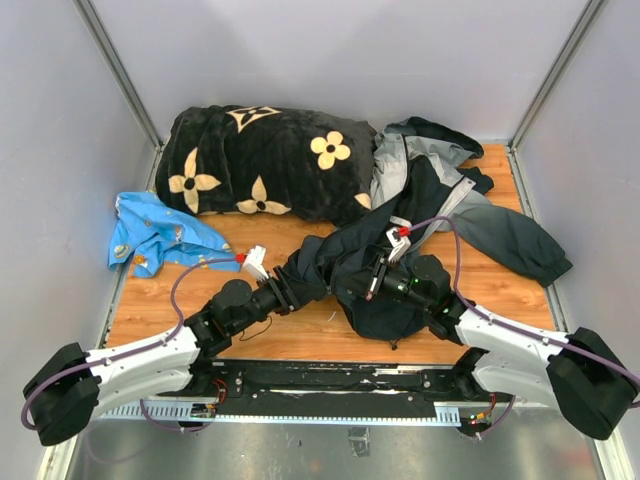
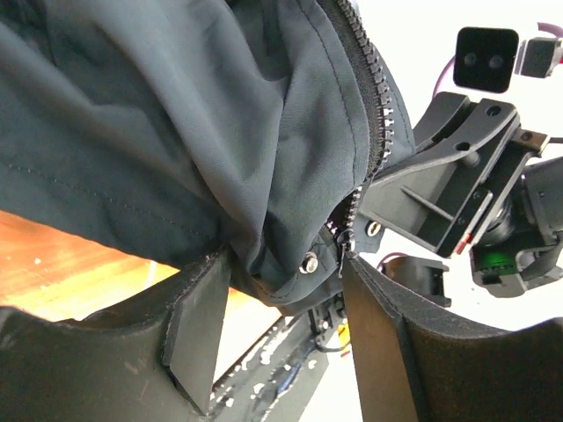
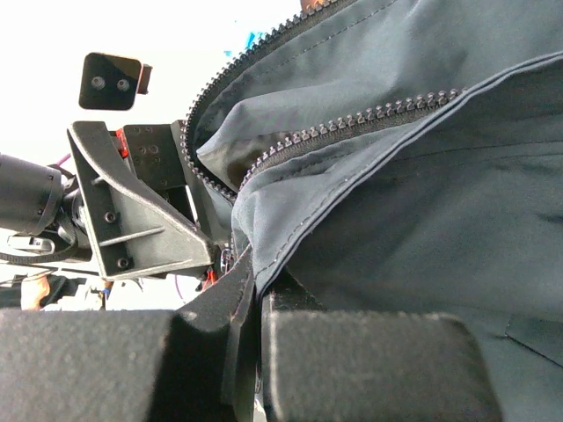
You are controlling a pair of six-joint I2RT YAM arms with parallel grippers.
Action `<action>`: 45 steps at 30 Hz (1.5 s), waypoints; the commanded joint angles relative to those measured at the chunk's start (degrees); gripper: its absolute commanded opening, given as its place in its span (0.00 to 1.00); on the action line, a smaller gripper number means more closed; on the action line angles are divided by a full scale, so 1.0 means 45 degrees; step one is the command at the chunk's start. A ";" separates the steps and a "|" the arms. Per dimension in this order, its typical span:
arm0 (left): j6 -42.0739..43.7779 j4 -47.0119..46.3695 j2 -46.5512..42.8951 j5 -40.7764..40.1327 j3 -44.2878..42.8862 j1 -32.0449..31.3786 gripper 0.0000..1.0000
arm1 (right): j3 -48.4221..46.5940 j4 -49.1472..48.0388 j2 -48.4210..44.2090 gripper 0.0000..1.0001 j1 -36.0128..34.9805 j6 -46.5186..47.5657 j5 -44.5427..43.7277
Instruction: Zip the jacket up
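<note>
My left gripper should clamp the jacket's bottom corner [image 2: 288, 283] before my right gripper comes round, since my right gripper pinches the front edge [image 3: 261, 239] beside the zipper teeth.
The jacket [image 1: 392, 305], dark navy with grey parts, lies bunched at the centre right of the table. My right gripper [image 1: 380, 275] is shut on its front edge just beside the zipper teeth [image 3: 352, 127]; in the right wrist view the pads [image 3: 237, 290] pinch the fabric [image 3: 422, 202]. My left gripper [image 1: 320, 270] faces it from the left. Its jaws stand partly open around the jacket's bottom corner [image 2: 281, 264], where a metal snap [image 2: 309, 261] and the zipper slider [image 2: 341, 251] hang. The zipper [image 2: 374, 105] is unzipped above the slider.
A black plush blanket with cream flowers [image 1: 270, 160] lies at the back. A small bright blue cloth [image 1: 155, 232] lies at the left. The jacket's sleeve [image 1: 510, 240] spreads to the right. Grey walls enclose the wooden table [image 1: 200, 310].
</note>
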State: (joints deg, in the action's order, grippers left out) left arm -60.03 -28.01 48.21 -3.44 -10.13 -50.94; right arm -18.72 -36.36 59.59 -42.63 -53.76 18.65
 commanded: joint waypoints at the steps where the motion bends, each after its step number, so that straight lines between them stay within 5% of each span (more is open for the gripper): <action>1: -0.1422 0.0395 -0.0439 0.0032 -0.0181 -0.0126 0.58 | 0.0237 -0.1158 0.0212 0.01 -0.0208 0.0235 0.0093; 14: -0.2089 -0.0528 0.0105 0.0118 -0.0141 -0.0126 0.45 | 0.0186 -0.1876 0.0844 0.01 -0.0589 0.0149 0.0399; 18: -0.2026 -0.0953 0.0314 0.0183 -0.0146 -0.0126 0.32 | 0.0110 -0.1881 0.0936 0.01 -0.0723 0.0210 0.0466; 23: -0.1743 -0.0953 0.0252 0.0654 -0.0151 -0.0126 0.01 | 0.0127 -0.1836 0.0891 0.01 -0.0736 0.0263 0.0298; 45: 0.0893 0.0361 0.1159 0.3858 -0.1359 -0.0126 0.00 | -0.0393 -0.0806 -0.0296 0.01 -0.0089 0.0989 -0.0530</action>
State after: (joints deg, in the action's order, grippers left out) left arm -60.31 -30.02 51.81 7.20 -13.19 -50.89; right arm -18.28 -38.24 61.25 -44.60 -50.96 19.33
